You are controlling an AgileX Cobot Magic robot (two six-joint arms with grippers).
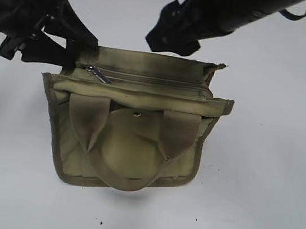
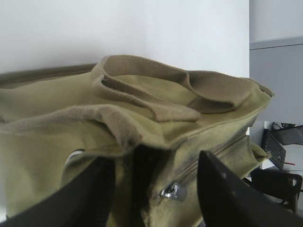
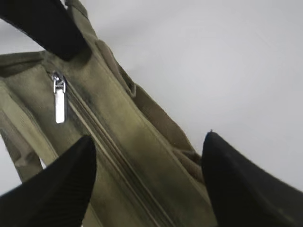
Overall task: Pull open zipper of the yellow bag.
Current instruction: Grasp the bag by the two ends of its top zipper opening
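The closed zipper line [image 1: 152, 81] leads away from the corner at my left gripper. The silver pull tab [image 1: 97, 75] will slide to the zipper line's far end when I pull.
The olive green bag [image 1: 131, 145] lies on the white table with its zipper [image 1: 152, 81] running along the top panel. The zipper looks closed, and its silver pull tab [image 1: 97, 74] rests at the left end. My left gripper [image 1: 84, 52] straddles the bag's upper left corner and is open around the fabric there. In the left wrist view the pull tab [image 2: 173, 191] shows between the fingers [image 2: 94, 194]. My right gripper [image 1: 172, 48] hovers open above the bag's back edge near the middle. In the right wrist view the zipper [image 3: 113, 156] passes under its spread fingers [image 3: 66, 184], with the pull tab [image 3: 59, 104] farther off.
A U-shaped webbing handle [image 1: 126, 182] and a round snap stud [image 1: 136, 113] lie on the bag's front face. The white table [image 1: 269, 182] surrounds the bag. Dark equipment [image 2: 279, 156] stands beyond the table's edge in the left wrist view.
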